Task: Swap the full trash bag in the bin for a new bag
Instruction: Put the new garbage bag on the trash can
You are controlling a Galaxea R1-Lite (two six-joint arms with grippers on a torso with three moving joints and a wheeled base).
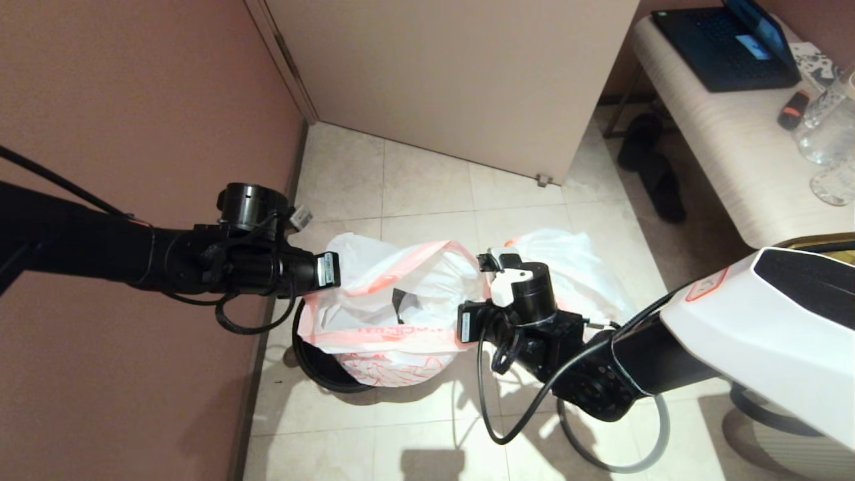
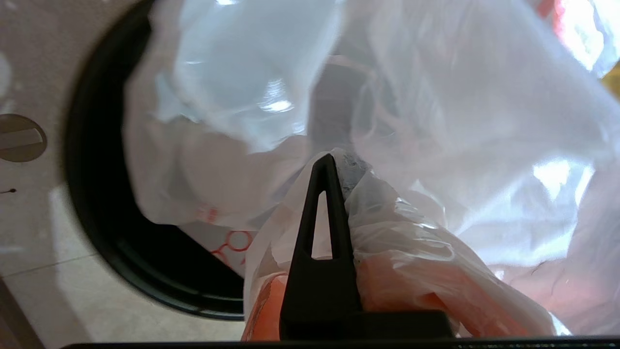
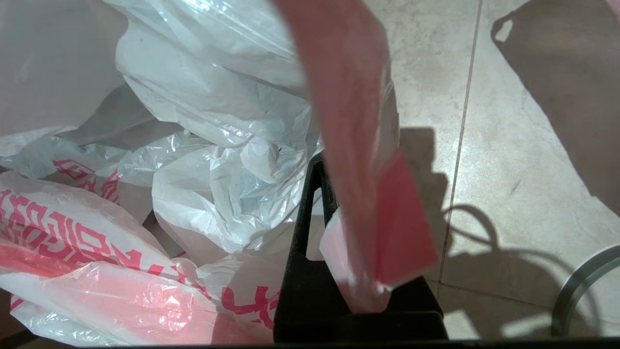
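Observation:
My right gripper should carry on moving the pink band toward the bin's rim and let it go there, with the new bag sitting open (image 1: 398, 314) in the bin's opening.
The new bag (image 1: 394, 314), white with a pink band and a red cartoon drawing, hangs spread between both grippers over the black bin (image 1: 312, 364). Its lower part sits in the bin's mouth. My left gripper (image 1: 337, 272) is shut on a bunched fold of the bag's rim (image 2: 387, 228), beside the bin's rim (image 2: 97, 232). My right gripper (image 1: 459, 331) is shut on the pink band (image 3: 368, 194) at the opposite side. The full trash bag (image 1: 578, 264) lies on the floor right of the bin, partly hidden by my right arm. The bin's grey hoop (image 1: 658, 434) lies on the tiles under that arm.
A brown wall (image 1: 133, 100) runs close along the bin's left. A beige door (image 1: 467, 67) stands behind. A bench (image 1: 735, 147) with a laptop and glasses is at the far right, dark slippers (image 1: 658, 177) beside it. A floor drain (image 2: 19, 138) lies near the bin.

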